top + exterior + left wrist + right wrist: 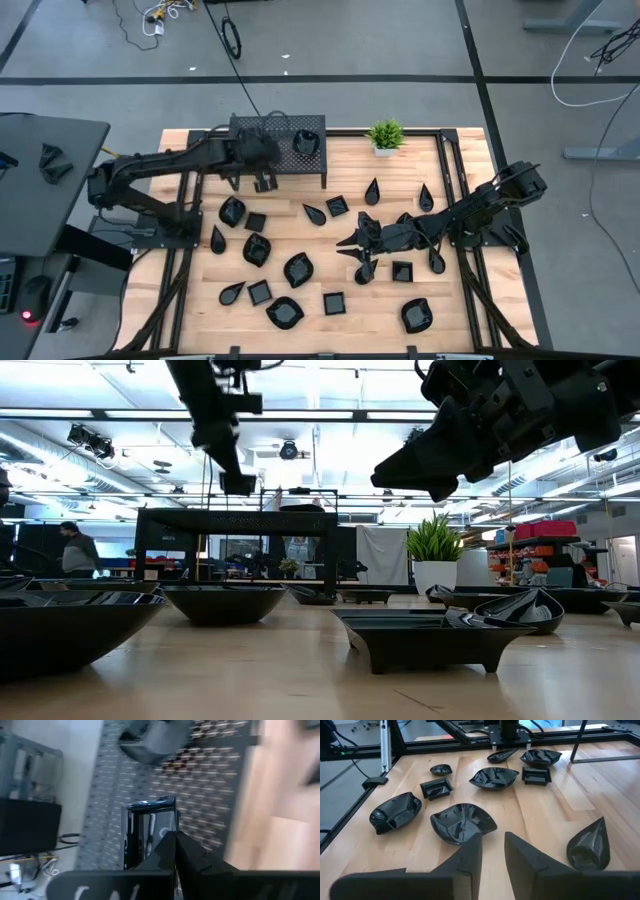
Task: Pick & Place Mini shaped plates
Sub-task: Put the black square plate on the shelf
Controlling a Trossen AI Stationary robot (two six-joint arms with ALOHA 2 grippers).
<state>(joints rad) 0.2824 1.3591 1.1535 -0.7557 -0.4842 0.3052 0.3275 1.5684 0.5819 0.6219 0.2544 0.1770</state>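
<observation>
The square plate [149,831] is hanging above an open part of the rack top [202,817], away from the other plate. My left gripper should keep moving it down until it sits there.
Several glossy black mini shaped plates lie on the wooden table [470,330], among them a rounded one [298,268] and a square one [334,302]. My left gripper [263,180] hangs at the near edge of the black perforated rack [278,150], shut on a small square plate [149,822]. Another plate [307,140] sits on the rack top. My right gripper [493,851] hovers open low over the table's middle. Nothing is between its fingers, and a rounded plate [462,822] lies just ahead of it. My left gripper pinches the square plate by one rim [167,836] between its two shut fingers. The fingers slant downward from the table's left side. The plate sticks out ahead of the fingertips, lifted clear above the rack's perforated top [200,780].
A small green potted plant [385,135] stands at the far edge, right of the rack. Black frame rails [448,170] run along both sides of the table. A teardrop plate [587,845] lies close beside my right gripper. People move in the room beyond [75,550].
</observation>
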